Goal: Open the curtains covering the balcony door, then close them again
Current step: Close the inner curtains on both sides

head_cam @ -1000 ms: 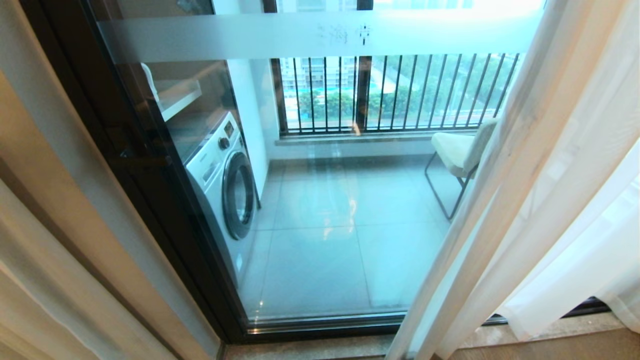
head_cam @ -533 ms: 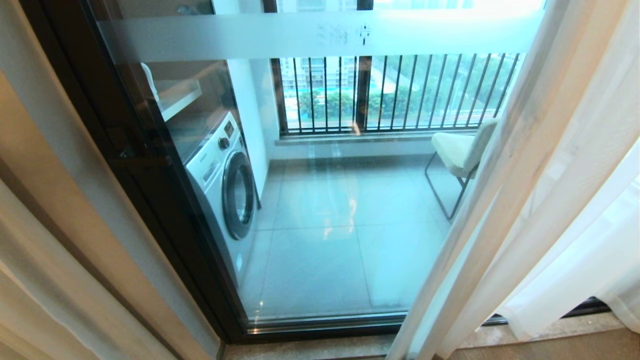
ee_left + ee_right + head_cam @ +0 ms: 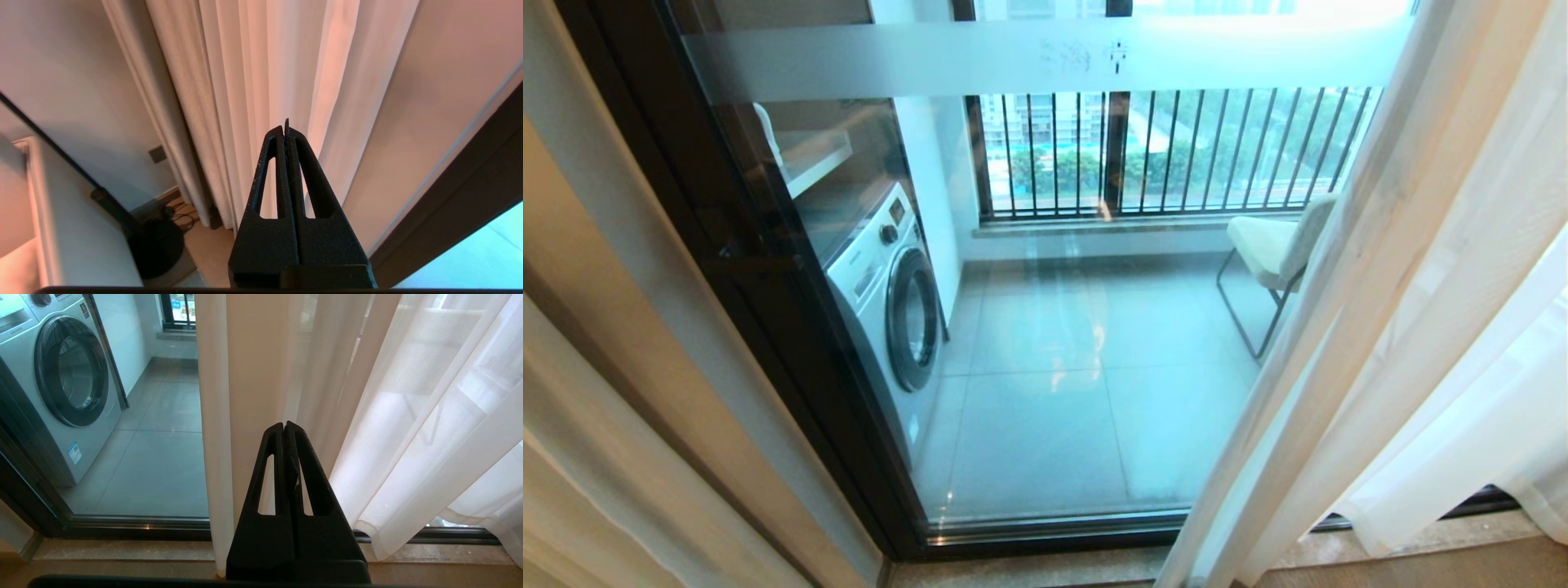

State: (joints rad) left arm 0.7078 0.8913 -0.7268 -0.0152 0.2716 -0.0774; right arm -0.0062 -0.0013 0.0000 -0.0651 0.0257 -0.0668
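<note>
The pale curtain folds hang straight up and down and free in front of my left gripper's closed fingers, so I should next open them and move in until the fingers are on both sides of the folds' edge.
The balcony door fills the middle of the head view, its glass uncovered, with a dark frame and a frosted band. The sheer white curtains hang bunched at the door's right side. Neither arm shows in the head view. My right gripper is shut and empty, pointing at the sheer curtains just beside their hemmed inner edge, without touching them. My left gripper is shut on nothing and points at pale gathered curtain folds left of the door frame.
Behind the glass stand a washing machine, a white chair and a black-barred railing window. A stone sill runs under the door. A black round stand base with cables sits on the floor by the left folds.
</note>
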